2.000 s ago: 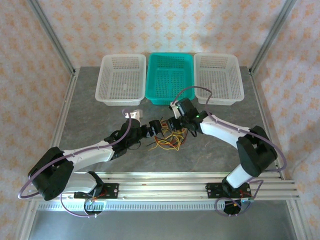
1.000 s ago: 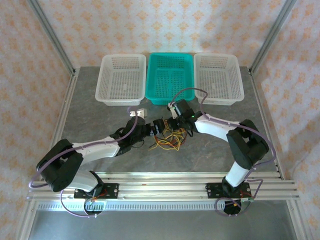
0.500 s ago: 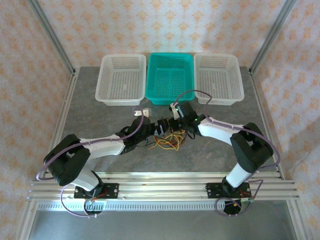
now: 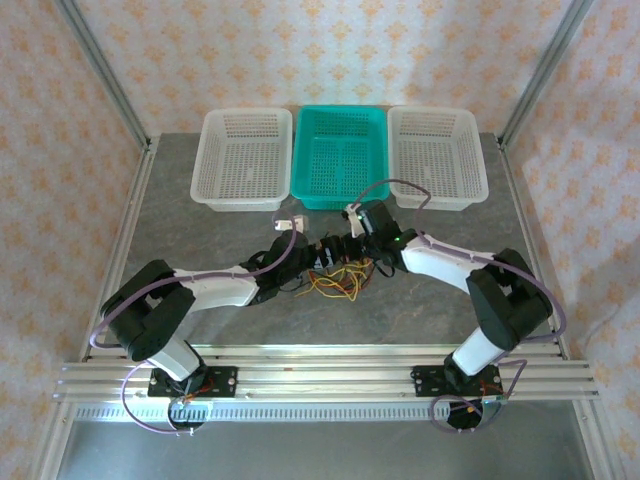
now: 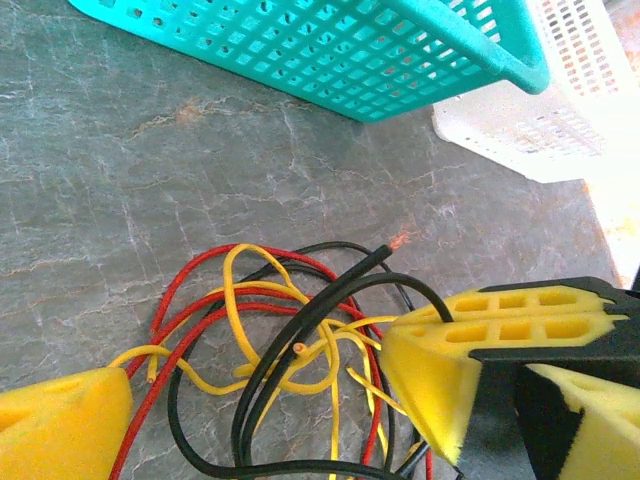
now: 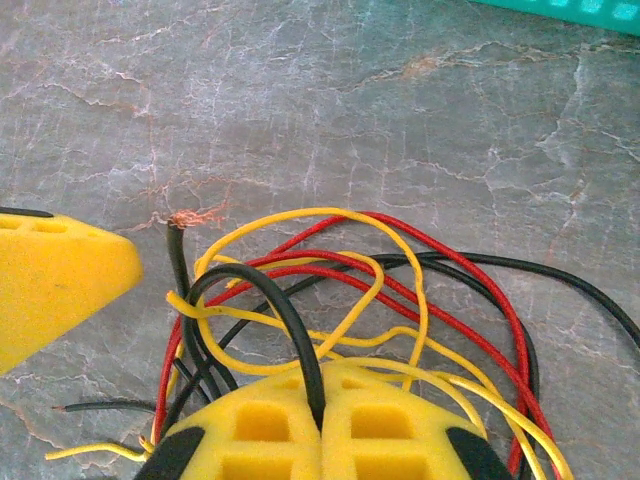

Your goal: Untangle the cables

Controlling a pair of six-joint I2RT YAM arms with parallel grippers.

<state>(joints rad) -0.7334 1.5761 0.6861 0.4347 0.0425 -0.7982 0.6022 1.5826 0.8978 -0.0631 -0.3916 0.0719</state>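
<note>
The robot's right gripper holds the black cable (image 6: 291, 318) that has to come out of the tangle (image 4: 346, 280), so the right gripper should pull the cable free next while the open left gripper stays low at the tangle.
The cables (image 4: 338, 280) lie as a loose tangle of red, yellow and black wires (image 5: 270, 340) on the grey table in front of the teal basket. My right gripper (image 6: 322, 400) is shut on a thick black cable (image 6: 270, 300), which arches up out of the tangle into the seam between its yellow pads. This cable's bare copper end (image 6: 185, 218) rests on the table. My left gripper (image 5: 330, 425) is open and straddles the tangle from the left, with one yellow finger (image 5: 60, 420) beside the red loops. The right gripper (image 5: 452, 318) sits just to the right of it. From above, both grippers (image 4: 312, 257) (image 4: 336, 249) meet over the tangle.
Three baskets stand in a row at the back: a white one (image 4: 240, 203) on the left, a teal one (image 4: 298, 160) in the middle and a white one (image 4: 445, 203) on the right. The teal basket (image 5: 300, 50) is close behind the tangle. Grey table lies on both sides.
My left arm has stretched to the right, bringing its open gripper up to the tangle. The right gripper has stayed at the tangle and closed its last bit onto the black cable.
</note>
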